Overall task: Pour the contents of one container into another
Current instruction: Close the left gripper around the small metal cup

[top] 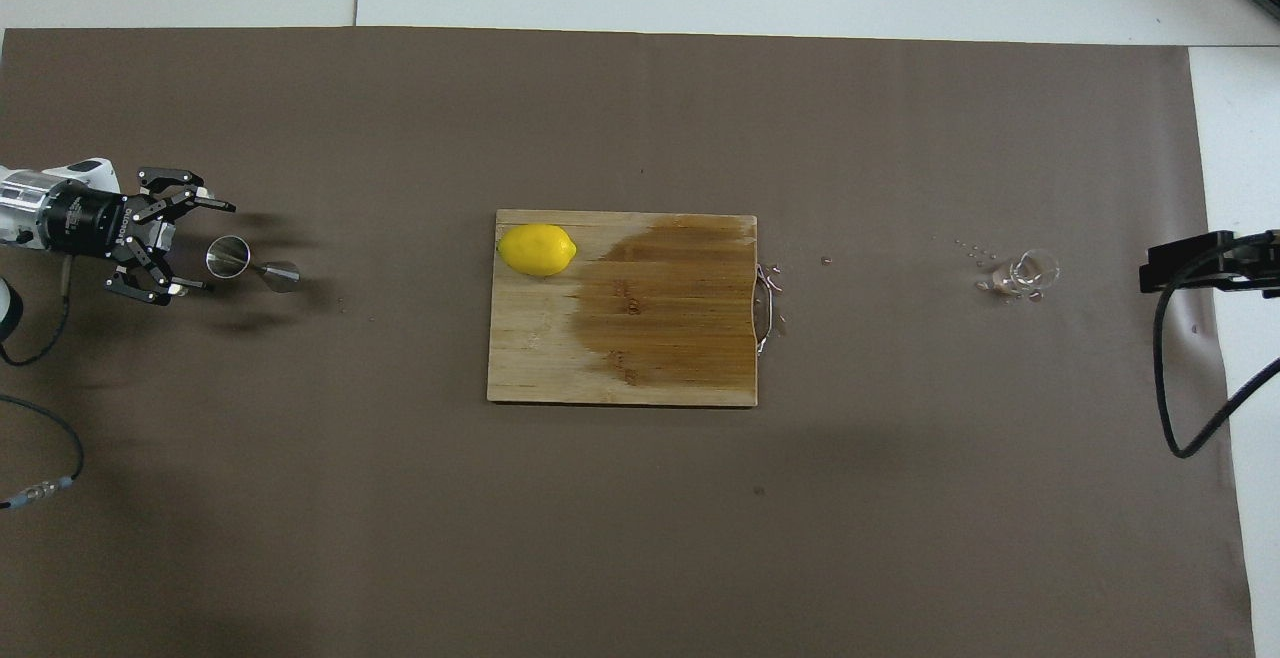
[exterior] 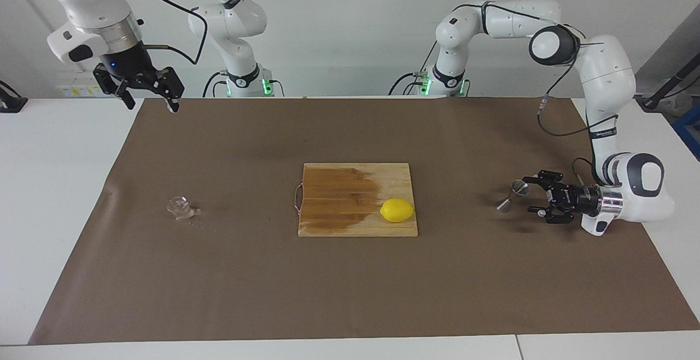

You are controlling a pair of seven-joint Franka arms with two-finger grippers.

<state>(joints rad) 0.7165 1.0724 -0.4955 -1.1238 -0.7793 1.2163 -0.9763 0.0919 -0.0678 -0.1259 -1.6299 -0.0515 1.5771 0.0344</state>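
I expect the metal jigger (top: 254,267) to stand upright when I carry it to the cutting board, because the jigger's wide opening (top: 228,256) looks like a round opening.
The clear glass cup (exterior: 179,207) stands on the brown mat toward the right arm's end, with droplets beside it; it also shows in the overhead view (top: 1030,271). The metal jigger (exterior: 511,196) is toward the left arm's end and stands upright, its wide mouth facing up; it also shows in the overhead view (top: 250,265). My left gripper (exterior: 533,196) is low, level and open, its fingertips on either side of the jigger's mouth (top: 215,246). My right gripper (exterior: 150,102) is open, empty and raised high over the mat's edge at its own end (top: 1190,263).
A wooden cutting board (exterior: 339,223) with a dark wet patch lies in the middle of the mat (top: 560,368). A yellow lemon (exterior: 397,210) sits on its corner toward the left arm's end (top: 537,249). A metal handle (top: 764,308) is on the board's edge.
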